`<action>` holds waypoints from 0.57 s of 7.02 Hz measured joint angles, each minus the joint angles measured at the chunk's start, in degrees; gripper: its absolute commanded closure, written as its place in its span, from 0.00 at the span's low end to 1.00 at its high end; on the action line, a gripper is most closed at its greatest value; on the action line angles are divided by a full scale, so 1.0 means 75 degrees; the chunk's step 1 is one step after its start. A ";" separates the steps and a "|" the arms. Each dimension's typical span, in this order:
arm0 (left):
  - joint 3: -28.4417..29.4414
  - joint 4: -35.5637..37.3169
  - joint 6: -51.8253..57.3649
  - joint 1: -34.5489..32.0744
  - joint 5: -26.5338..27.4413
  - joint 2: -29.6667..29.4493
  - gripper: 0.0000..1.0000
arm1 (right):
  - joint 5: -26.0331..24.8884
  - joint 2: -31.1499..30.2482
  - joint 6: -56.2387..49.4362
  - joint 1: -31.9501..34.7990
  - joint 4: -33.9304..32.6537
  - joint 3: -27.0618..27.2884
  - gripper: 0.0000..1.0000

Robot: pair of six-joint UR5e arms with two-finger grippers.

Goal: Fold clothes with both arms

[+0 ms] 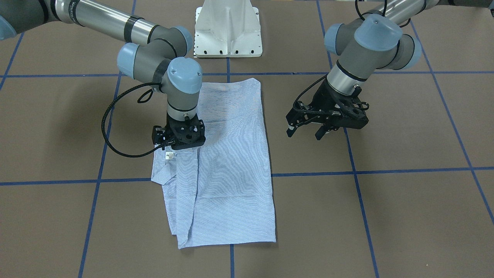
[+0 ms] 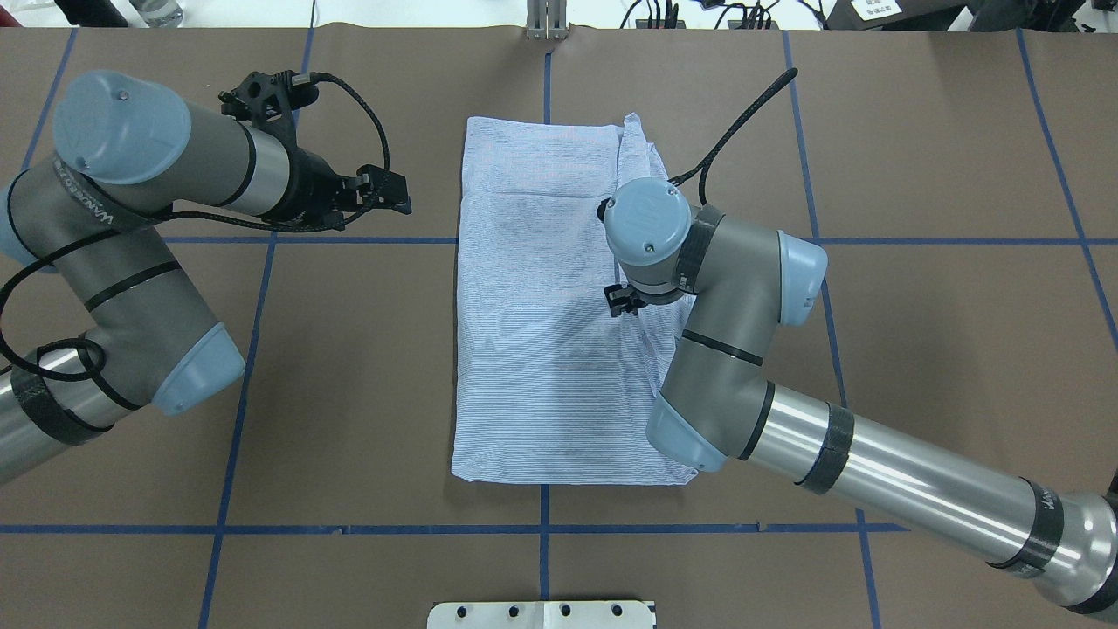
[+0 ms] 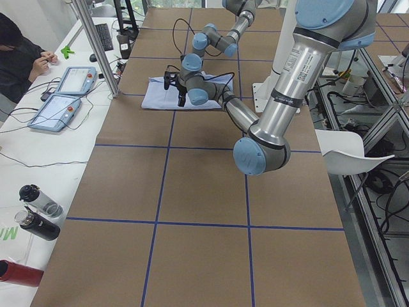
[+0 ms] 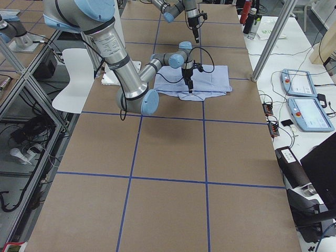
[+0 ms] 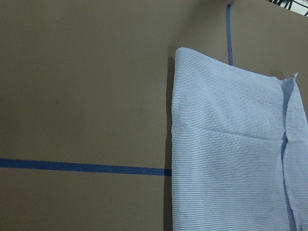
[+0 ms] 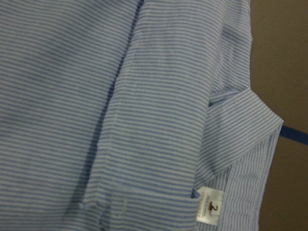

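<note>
Next, I pull the shirt's top layer point(image 1: 187, 197) out over the collar point(image 1: 163, 172) with my right gripper, because the layer is folded back and leaves the collar and label showing.
The light blue-and-white striped shirt point(image 1: 227, 166) lies folded into a long rectangle in the middle of the table point(image 2: 349, 393). Its collar and white neck label point(image 1: 168, 155) show at one long edge. My right gripper point(image 1: 179, 136) points straight down just above the shirt beside the collar. Its fingertips are hidden under the wrist, so I cannot tell its state. The right wrist view shows the collar point(image 6: 245, 115) and label point(image 6: 209, 211) close up. My left gripper point(image 1: 305, 133) hovers open and empty over bare table beside the shirt's other long edge point(image 5: 175, 144).
The white pedestal base point(image 1: 227, 31) stands at the robot's side of the table. Blue tape lines point(image 2: 349, 240) cross the brown surface. Beyond the far table edge a side bench holds two teach pendants point(image 4: 310, 113) and bottles point(image 3: 35, 211), with a person point(image 3: 19, 57) seated there.
</note>
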 measured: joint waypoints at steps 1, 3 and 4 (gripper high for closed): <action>0.0012 0.0000 -0.0001 0.0010 0.0000 -0.0018 0.00 | 0.0022 -0.0172 -0.0102 0.0068 -0.0042 0.0181 0.00; 0.0016 0.0000 -0.0001 0.0023 0.0000 -0.0044 0.00 | 0.0047 -0.0611 -0.0428 0.0196 -0.0343 0.0767 0.00; 0.0013 0.0000 -0.0001 0.0026 0.0000 -0.0060 0.00 | 0.0034 -0.0819 -0.0512 0.0234 -0.0445 0.0947 0.00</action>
